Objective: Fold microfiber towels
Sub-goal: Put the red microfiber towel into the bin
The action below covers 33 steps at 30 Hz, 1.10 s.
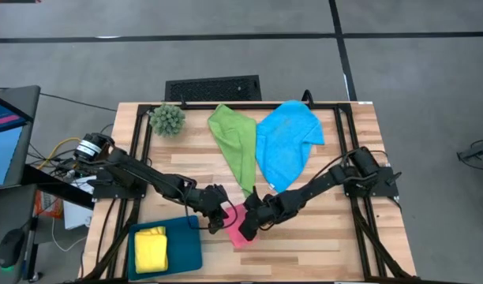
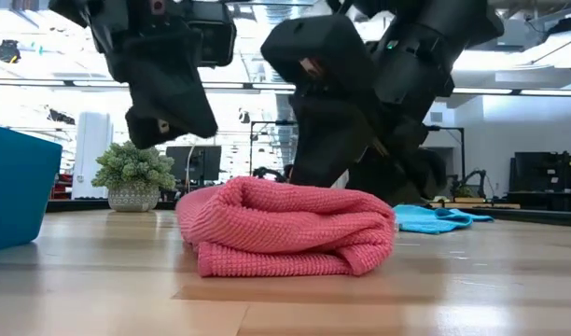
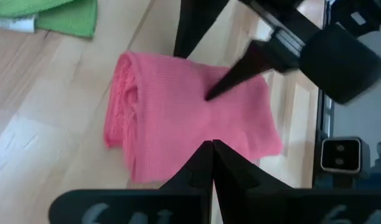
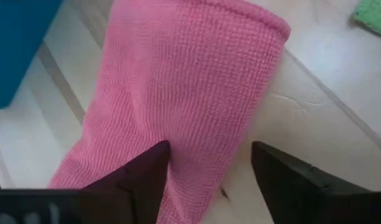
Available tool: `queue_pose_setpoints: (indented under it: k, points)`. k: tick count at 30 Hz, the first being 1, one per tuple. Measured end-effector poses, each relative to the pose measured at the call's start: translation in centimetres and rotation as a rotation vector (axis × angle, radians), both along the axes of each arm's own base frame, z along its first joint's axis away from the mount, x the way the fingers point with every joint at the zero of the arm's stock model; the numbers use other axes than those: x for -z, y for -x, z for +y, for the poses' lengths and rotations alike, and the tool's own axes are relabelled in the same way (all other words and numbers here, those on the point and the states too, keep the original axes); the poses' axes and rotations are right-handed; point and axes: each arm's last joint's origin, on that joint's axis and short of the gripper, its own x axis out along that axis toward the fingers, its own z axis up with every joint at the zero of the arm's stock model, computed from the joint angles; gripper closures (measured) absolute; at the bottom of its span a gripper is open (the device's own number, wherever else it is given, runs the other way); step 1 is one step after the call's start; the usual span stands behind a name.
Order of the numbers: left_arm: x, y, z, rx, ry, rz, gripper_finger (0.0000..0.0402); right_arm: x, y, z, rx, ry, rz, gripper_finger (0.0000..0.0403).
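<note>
I expect the pink towel [image 1: 237, 229] to stay folded and gather at the pinch when I lift its side, because the layers [image 4: 256, 22] lie stacked in a small bundle.
The pink towel [image 1: 240, 229] lies folded in several layers on the wooden table [image 1: 320, 237], near its front edge; it shows as a thick bundle [image 2: 285, 229] in the low view. My left gripper [image 3: 212, 148] is shut and hangs a little above the towel's left side [image 1: 219, 211], touching nothing. My right gripper [image 4: 209, 180] is open over the towel, one finger above the cloth and the other above bare wood. A green towel [image 1: 235, 142] and a blue towel [image 1: 285, 142] lie spread out at the back. A folded yellow towel [image 1: 151, 248] sits in the teal tray [image 1: 186, 244]. My right gripper comes slanting down from the table's right, and one fingertip [image 3: 212, 93] points at the pink towel's top layer [image 3: 197, 118]. I cannot tell whether it touches the cloth. Nothing is pinched between its fingers, and the towel lies flat on the table.
A spiky green ball plant [image 1: 168, 118] stands at the back left corner. The teal tray is close to the left of the pink towel [image 2: 15, 191]. Bare wood lies to the right of the pink towel, toward the front right corner.
</note>
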Motion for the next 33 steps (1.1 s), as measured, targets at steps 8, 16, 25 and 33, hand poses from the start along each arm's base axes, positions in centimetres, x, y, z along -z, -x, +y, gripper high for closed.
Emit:
queue_pose_setpoints:
  k: [8,16,25,33]
  points:
    - [-2.5,1.4,0.2,-0.017,0.030,-0.030,0.0401,0.3,-0.1,0.0,-0.013,-0.013,-0.001,0.0319]
    - [-7.1,5.2,0.5,-0.030,0.113,-0.071,0.0401,-1.9,-0.4,-1.1,-0.042,-0.021,-0.058,0.0381]
    - [-12.5,11.4,0.6,-0.146,0.198,-0.254,0.0401,-9.8,-2.4,-2.5,-0.119,0.009,-0.313,0.0391]
    - [-14.4,14.7,1.4,-0.184,0.253,-0.326,0.0401,-13.2,-8.3,-0.9,-0.262,0.008,-0.459,0.0393]
